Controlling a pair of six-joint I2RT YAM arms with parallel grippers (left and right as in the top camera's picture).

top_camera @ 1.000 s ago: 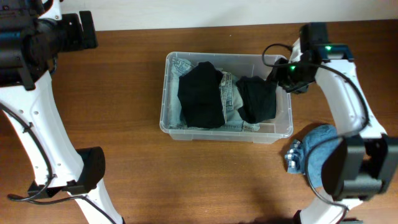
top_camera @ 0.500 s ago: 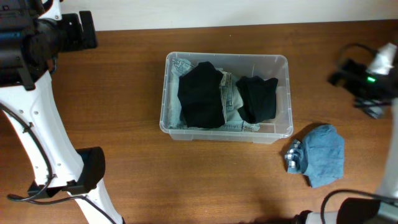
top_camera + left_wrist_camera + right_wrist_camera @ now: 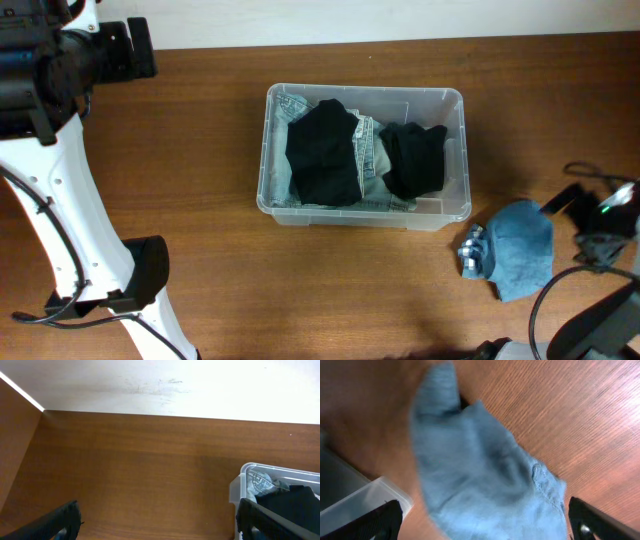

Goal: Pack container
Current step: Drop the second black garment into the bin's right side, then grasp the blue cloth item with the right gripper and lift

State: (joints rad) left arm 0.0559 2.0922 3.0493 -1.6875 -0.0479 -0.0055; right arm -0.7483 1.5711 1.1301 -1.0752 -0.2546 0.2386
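Observation:
The blue cloth [image 3: 518, 252] is clear of the container and between the open fingers of my right gripper, so I should go on moving down until they close on the cloth's edge [image 3: 543, 240].
The clear plastic container [image 3: 455, 100] stands mid-table and holds two black garments [image 3: 325, 150] on a pale denim piece [image 3: 372, 150]. Its corner shows in the left wrist view [image 3: 239, 486] and in the right wrist view [image 3: 375, 497]. A blue cloth [image 3: 522, 258] lies crumpled on the table to the right of the container's front right corner. My right gripper [image 3: 565, 205] is open and empty just above this cloth [image 3: 480, 475], with its fingers [image 3: 485, 525] spread either side of it. My left gripper [image 3: 160, 520] is open and empty, far left of the container.
A small grey-white bundle [image 3: 470, 255] lies against the blue cloth's left edge. The table's back edge meets a white wall [image 3: 160, 385]. The left arm's base [image 3: 140, 275] stands at the front left.
My right arm left the container's right rim, swung out to the right and came down toward the front. It now hovers over the blue cloth. The left arm has not moved.

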